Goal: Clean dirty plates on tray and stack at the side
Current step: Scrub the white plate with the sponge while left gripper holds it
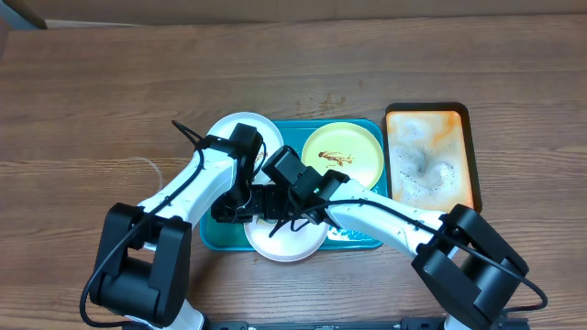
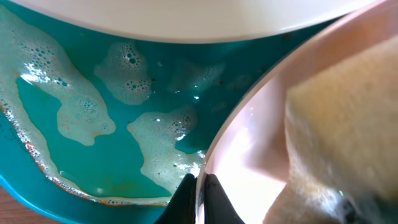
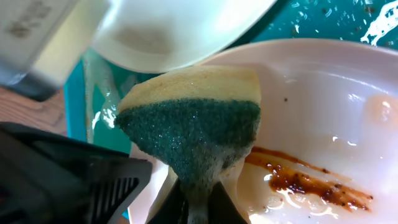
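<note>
The sponge (image 3: 189,121) is at the front plate's rim by my left gripper, so next my right gripper wipes back across the brown sauce streak (image 3: 311,182) toward the plate's middle.
The teal tray (image 1: 371,240) holds three plates: a white plate (image 1: 234,126) at the back left, a yellow-green plate (image 1: 353,147) with a brown smear at the back right, and a white plate (image 1: 292,246) at the front. My left gripper (image 1: 240,209) is shut on the front plate's rim (image 2: 214,146). My right gripper (image 1: 286,215) is shut on a yellow-and-green sponge (image 3: 193,118) and holds it against that plate (image 3: 323,112), beside a brown sauce streak (image 3: 305,180). The sponge also shows in the left wrist view (image 2: 339,124).
A smaller black-rimmed tray (image 1: 429,156) with soapy foam stands right of the teal tray. Foam patches lie on the teal tray floor (image 2: 74,106). A brown stain marks the wooden table (image 1: 326,103) behind the tray. The left arm crosses over the tray's left, the right arm over its front right.
</note>
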